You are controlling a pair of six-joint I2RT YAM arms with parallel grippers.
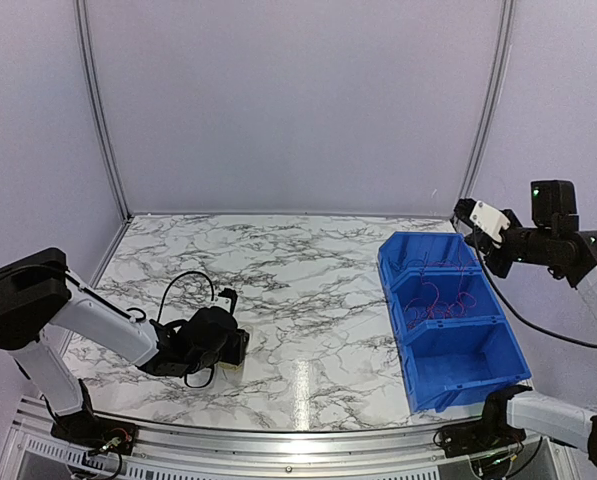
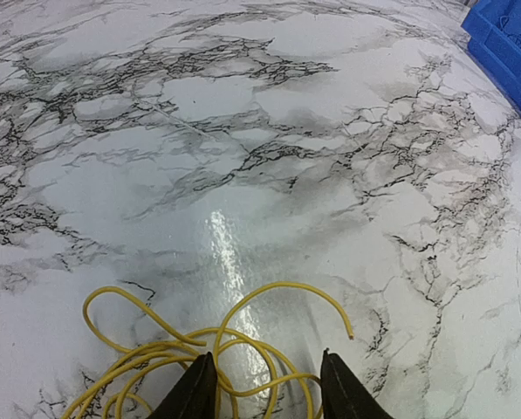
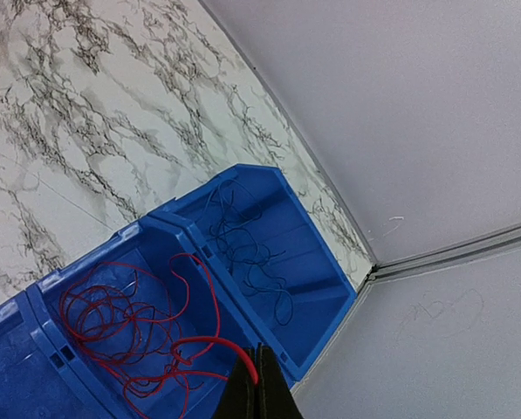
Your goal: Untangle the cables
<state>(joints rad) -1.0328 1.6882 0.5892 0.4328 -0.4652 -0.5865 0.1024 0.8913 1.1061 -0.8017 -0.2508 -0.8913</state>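
My right gripper is holding the red cable's end (image 3: 241, 353) above the blue bin. It should let go of that end first and then join my left gripper at the yellow cable (image 2: 229, 336).
A yellow cable (image 2: 199, 345) lies in loose loops on the marble table, one free end curling right. My left gripper (image 2: 264, 393) is open low over it, its dark fingers (image 2: 195, 394) on either side of some loops. In the top view the left gripper (image 1: 238, 345) sits on the table at left and hides most of the cable. My right gripper (image 3: 260, 388) is shut on the end of a red cable (image 3: 212, 342), held high above the blue bin (image 3: 317, 262). Red cables (image 3: 112, 323) fill the middle compartment; dark cables (image 3: 243, 244) lie in the far one. In the top view the right gripper (image 1: 465, 212) hovers at the bin's far corner.
The blue bin (image 1: 418, 238) has three compartments and stands at the table's right side; its corner shows in the left wrist view (image 2: 513, 44). The near compartment (image 1: 468, 365) holds nothing I can see. Grey walls close the back and sides.
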